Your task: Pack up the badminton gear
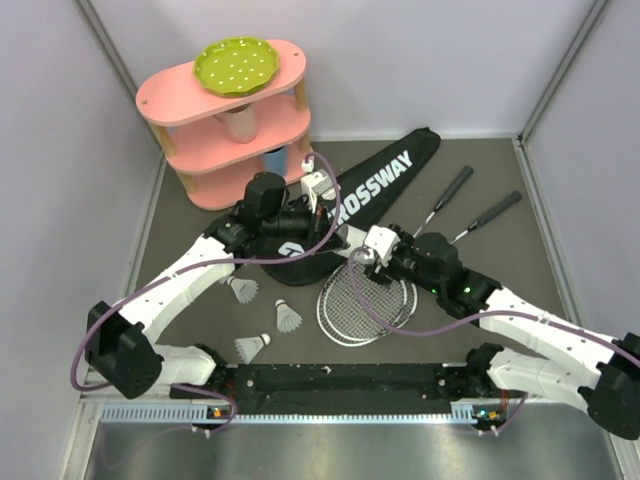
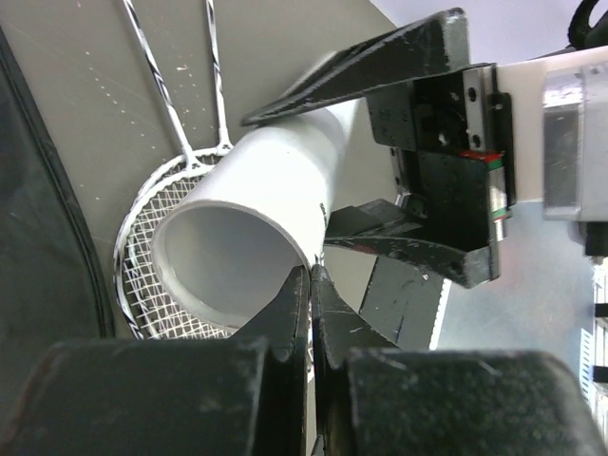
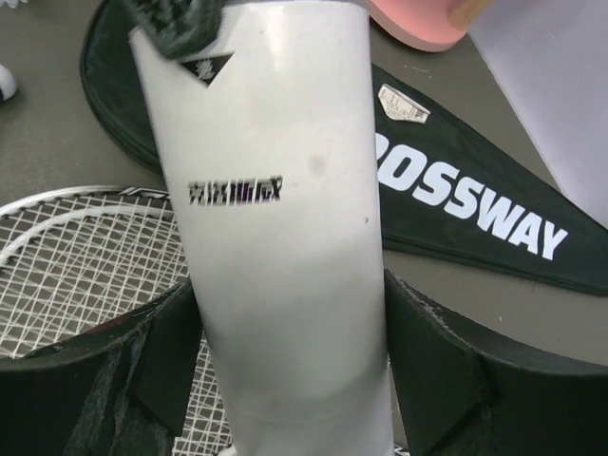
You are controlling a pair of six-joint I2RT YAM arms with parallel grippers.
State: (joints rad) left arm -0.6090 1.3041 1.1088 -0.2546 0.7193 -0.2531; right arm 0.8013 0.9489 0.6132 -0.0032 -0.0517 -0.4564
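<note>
The clear lid is covering the tube's opening (image 2: 226, 266), so my left gripper should pull the lid off and put it to the side before the shuttlecocks go in.
My right gripper (image 3: 290, 294) is shut on the long white tube (image 3: 275, 237), a jaw pressed on either side of its body. In the left wrist view the tube (image 2: 266, 190) is tilted above the table with its open mouth raised and facing the camera. My left gripper (image 2: 311, 271) is shut on the mouth's rim. Under the tube lie two racket heads (image 1: 365, 300), stacked, their black handles (image 1: 455, 185) pointing to the far right. The black CROSSWAY bag (image 1: 385, 180) lies behind them. Three shuttlecocks (image 1: 288, 318) sit on the table near the left arm.
A pink three-tier shelf (image 1: 235, 110) with a green dotted plate (image 1: 235, 62) on top stands at the back left, close to the left arm's wrist. Grey walls close in the table on the left, right and back.
</note>
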